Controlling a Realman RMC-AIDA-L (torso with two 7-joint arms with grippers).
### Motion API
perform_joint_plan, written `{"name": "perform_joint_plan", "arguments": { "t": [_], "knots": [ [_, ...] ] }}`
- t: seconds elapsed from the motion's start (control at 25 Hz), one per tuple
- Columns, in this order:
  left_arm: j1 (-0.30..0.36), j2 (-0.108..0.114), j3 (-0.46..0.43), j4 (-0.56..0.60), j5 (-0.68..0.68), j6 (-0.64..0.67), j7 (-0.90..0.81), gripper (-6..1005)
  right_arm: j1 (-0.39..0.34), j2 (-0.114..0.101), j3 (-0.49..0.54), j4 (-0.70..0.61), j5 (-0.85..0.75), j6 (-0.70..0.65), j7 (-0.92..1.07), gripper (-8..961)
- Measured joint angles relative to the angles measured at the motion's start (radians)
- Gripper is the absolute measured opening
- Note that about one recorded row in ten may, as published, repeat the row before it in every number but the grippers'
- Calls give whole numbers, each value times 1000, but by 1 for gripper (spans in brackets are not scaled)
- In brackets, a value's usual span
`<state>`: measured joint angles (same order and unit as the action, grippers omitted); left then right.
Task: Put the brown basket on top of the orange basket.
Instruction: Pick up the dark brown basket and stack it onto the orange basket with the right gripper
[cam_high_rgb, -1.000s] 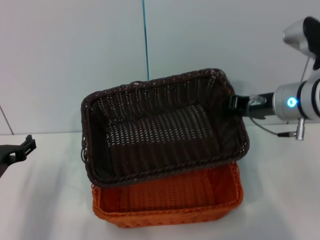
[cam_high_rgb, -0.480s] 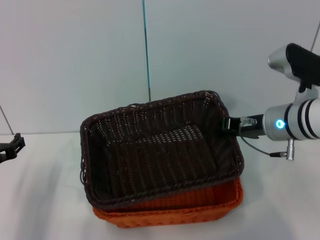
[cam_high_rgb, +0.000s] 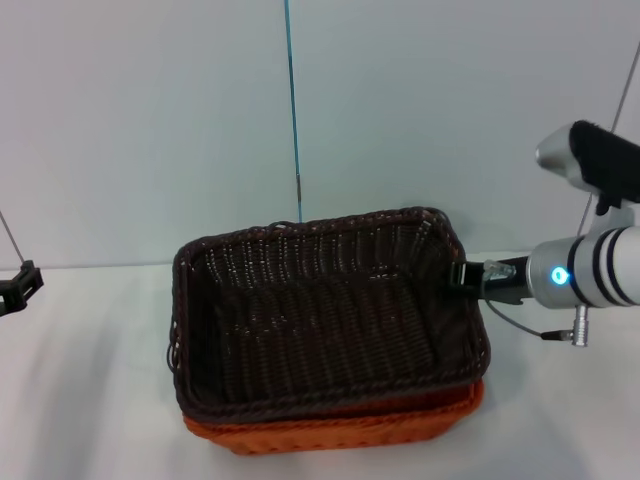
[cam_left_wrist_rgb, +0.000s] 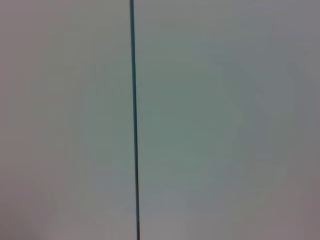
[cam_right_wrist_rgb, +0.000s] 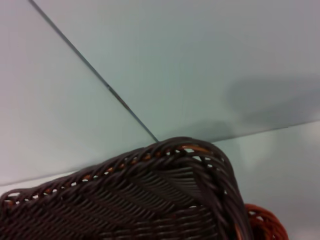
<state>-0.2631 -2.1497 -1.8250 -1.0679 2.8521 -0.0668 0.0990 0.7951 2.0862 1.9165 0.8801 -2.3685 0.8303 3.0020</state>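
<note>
I should shift and lower the brown basket's held rim (cam_high_rgb: 461, 275) with my right gripper until both rims align, since that basket slants across the orange basket's front rim (cam_high_rgb: 432, 400).
The brown basket (cam_high_rgb: 320, 310) is held tilted over the orange basket (cam_high_rgb: 350, 430) on the white table; only the orange basket's front wall and right corner show. My right gripper (cam_high_rgb: 462, 274) is shut on the brown basket's right rim. The right wrist view shows the brown basket's braided rim (cam_right_wrist_rgb: 165, 155) close up and a bit of the orange rim (cam_right_wrist_rgb: 265, 222). My left gripper (cam_high_rgb: 18, 285) is parked at the far left edge of the head view, away from the baskets.
A pale wall with a thin vertical blue seam (cam_high_rgb: 292, 110) stands behind the table. The white table (cam_high_rgb: 90, 400) runs out left and right of the baskets. The left wrist view shows only the wall and seam (cam_left_wrist_rgb: 134, 120).
The brown basket has come down in a tilted hold toward the orange basket. My right gripper has lowered with it. My left gripper has drawn a little further left.
</note>
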Motion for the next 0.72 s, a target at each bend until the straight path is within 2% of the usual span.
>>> {"name": "perform_joint_plan", "arguments": {
  "t": [0.32, 0.4, 0.72],
  "knots": [
    [1, -3, 0, -36, 2, -34, 0, 827, 12, 0, -18, -10, -2, -18, 1, 129],
    [4, -3, -1, -48, 2, -43, 1, 865, 19, 0, -17, -7, 6, -22, 1, 128],
    [7, -5, 1, -78, 3, -97, 5, 884, 89, -11, 17, 6, -6, 24, 1, 128]
  ]
}}
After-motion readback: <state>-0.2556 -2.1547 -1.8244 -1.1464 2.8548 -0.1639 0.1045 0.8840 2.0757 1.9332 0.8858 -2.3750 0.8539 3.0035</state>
